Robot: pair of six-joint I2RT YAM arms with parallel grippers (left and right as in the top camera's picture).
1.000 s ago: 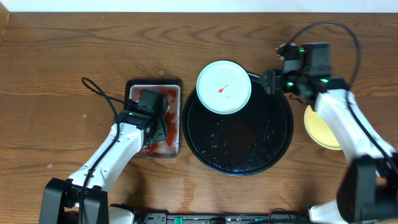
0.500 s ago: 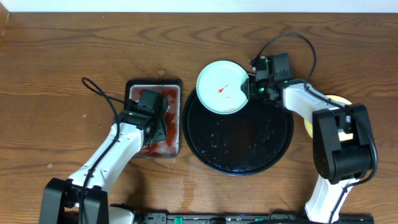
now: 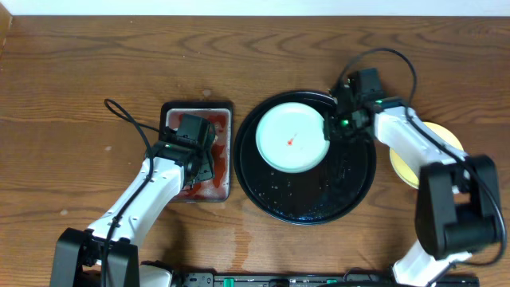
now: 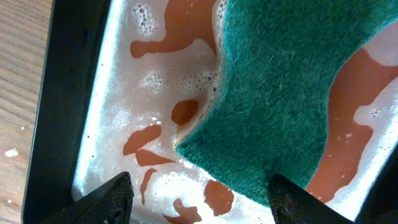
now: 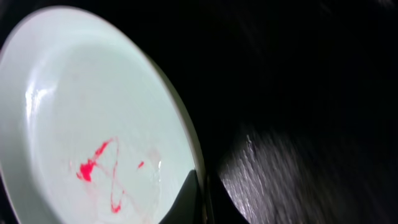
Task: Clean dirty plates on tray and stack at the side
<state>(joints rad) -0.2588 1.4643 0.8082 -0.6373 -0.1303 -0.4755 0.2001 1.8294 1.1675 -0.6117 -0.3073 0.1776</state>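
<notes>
The plate in my right gripper has a red smear [image 3: 290, 142] on it, so my right gripper should hold the plate's rim still while my left gripper lifts out the green sponge [image 4: 267, 112].
A pale aqua plate [image 3: 290, 137] with a small red smear lies inside the black tray [image 3: 319, 199], toward its far side. My right gripper [image 3: 328, 127] is shut on the plate's right rim. The right wrist view shows the dark fingers [image 5: 189, 196] pinching the plate [image 5: 93, 112] at its edge, over the wet tray [image 5: 311, 93]. A yellow plate [image 3: 401, 166] sits on the table right of the tray, partly under my right arm. My left gripper [image 3: 198, 151] hovers open over the sponge tray [image 3: 197, 106]. Its fingertips [image 4: 109, 199] straddle the lower edge of a green sponge [image 4: 280, 93].
The sponge tray [image 4: 62, 93] holds foamy, red-stained water. Wood tabletop [image 3: 80, 80] surrounds both trays. A black cable [image 3: 127, 119] loops off my left arm.
My right gripper has closed on the aqua plate's rim and drawn the plate from the tray's far edge down into the tray. The left arm has stayed put.
</notes>
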